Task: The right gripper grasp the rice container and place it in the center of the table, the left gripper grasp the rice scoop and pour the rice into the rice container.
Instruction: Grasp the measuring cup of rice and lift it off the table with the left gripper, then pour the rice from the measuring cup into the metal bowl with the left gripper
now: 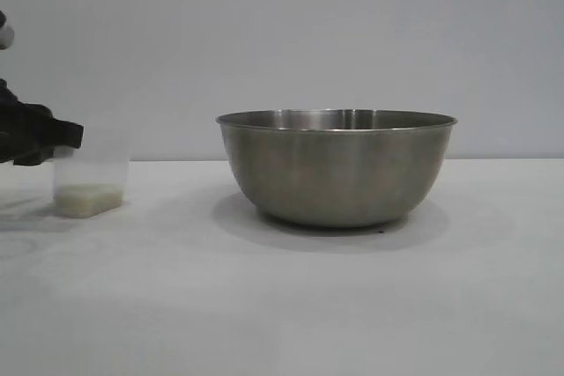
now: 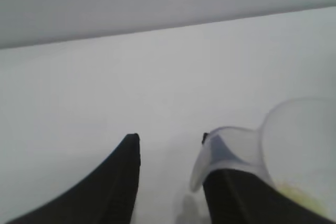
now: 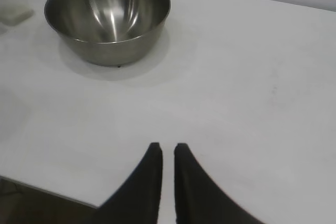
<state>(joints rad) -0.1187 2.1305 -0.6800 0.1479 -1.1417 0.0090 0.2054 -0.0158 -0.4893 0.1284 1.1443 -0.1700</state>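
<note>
I expect the rice [image 1: 88, 201] to pour out completely and leave the scoop empty when I tip it, because the rice lies shallow between the rice scoop's straight walls [image 1: 99, 160].
The rice container [image 1: 337, 167], a large steel bowl, stands upright and empty near the middle of the white table [image 1: 264, 305]; it also shows in the right wrist view [image 3: 107, 17]. The rice scoop [image 1: 89, 184], a frosted plastic cup, stands at the far left with rice [image 1: 86, 200] in its bottom. My left gripper [image 1: 62, 138] is at the scoop's rim. In the left wrist view the left gripper [image 2: 170, 138] is open, and part of the scoop [image 2: 294, 145] lies between the fingers. My right gripper [image 3: 167, 148] is shut and empty, well back from the bowl.
The table's front edge [image 3: 31, 187] shows close to the right gripper, with dark floor beyond it. A plain grey wall [image 1: 282, 33] runs behind the table. The scoop also shows far off in the right wrist view [image 3: 13, 6].
</note>
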